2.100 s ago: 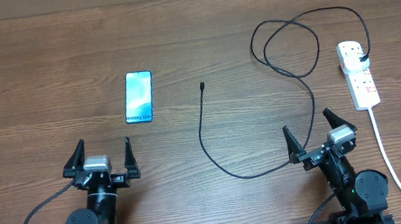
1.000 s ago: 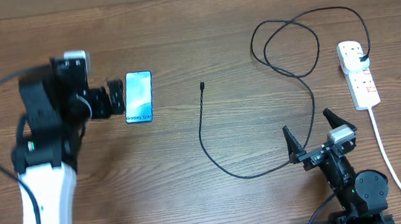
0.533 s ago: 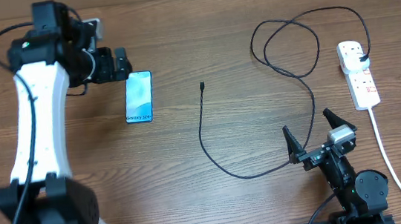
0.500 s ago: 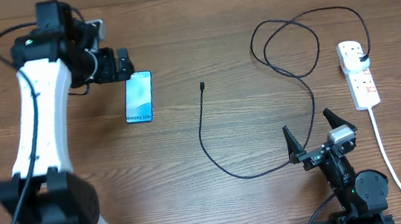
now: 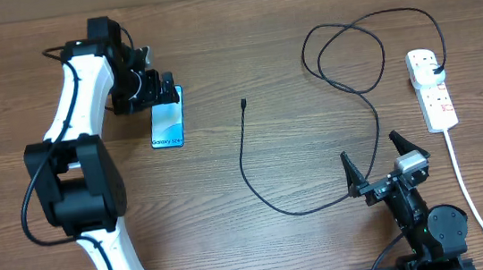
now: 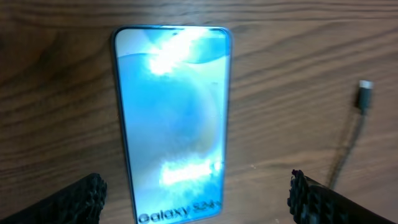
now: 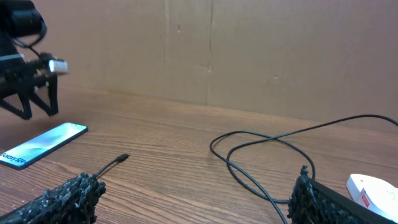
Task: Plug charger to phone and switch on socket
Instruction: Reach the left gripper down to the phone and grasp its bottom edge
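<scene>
I should go on moving down, because my left gripper's open fingers straddle the phone's narrow width (image 5: 167, 118). I should close them once they are on either side of both long edges (image 5: 181, 110) of the phone.
The phone (image 5: 167, 120) lies flat at the left centre of the table, teal screen up, "Galaxy S24+" text at its near end. My left gripper (image 5: 162, 89) is open and hovers over the phone's far end. In the left wrist view its fingers (image 6: 196, 205) straddle the phone (image 6: 173, 118) without touching it. The charger cable's connector tip (image 5: 244, 104) lies free to the phone's right and shows in the left wrist view (image 6: 364, 93). The black cable (image 5: 341, 53) loops to a plug in the socket strip (image 5: 433, 97). My right gripper (image 5: 378, 167) is open and empty.
The strip's thick white cord (image 5: 467, 183) runs toward the front edge beside my right arm. In the right wrist view the open fingers (image 7: 196, 202) frame the cable (image 7: 261, 149), with a cardboard wall (image 7: 249, 50) behind the table.
My left arm has risen from its rest at the front left and swung across to hover over the phone's far end. The right arm, cable and phone have not moved.
</scene>
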Action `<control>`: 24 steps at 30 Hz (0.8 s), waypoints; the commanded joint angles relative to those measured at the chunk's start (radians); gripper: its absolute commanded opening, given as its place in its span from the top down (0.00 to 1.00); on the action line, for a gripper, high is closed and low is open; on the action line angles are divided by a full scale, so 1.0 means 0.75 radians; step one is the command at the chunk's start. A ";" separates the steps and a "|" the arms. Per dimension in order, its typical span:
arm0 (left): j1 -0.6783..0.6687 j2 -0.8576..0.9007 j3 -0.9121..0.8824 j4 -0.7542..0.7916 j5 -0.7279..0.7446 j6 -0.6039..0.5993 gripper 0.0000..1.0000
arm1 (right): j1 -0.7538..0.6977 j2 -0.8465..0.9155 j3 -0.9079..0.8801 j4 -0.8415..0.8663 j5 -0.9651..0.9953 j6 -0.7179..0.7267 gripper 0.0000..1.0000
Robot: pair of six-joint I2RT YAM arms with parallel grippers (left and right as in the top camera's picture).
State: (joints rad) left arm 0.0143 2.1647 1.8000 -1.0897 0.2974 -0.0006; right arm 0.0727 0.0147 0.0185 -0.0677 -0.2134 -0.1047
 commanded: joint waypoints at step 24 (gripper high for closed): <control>-0.152 0.184 0.024 0.051 -0.396 -0.070 0.04 | 0.008 -0.016 -0.014 0.008 -0.006 0.006 0.00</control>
State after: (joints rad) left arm -0.0860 2.2868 1.8008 -1.0500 0.0307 -0.0319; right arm 0.0727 0.0147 0.0185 -0.0677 -0.2131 -0.1051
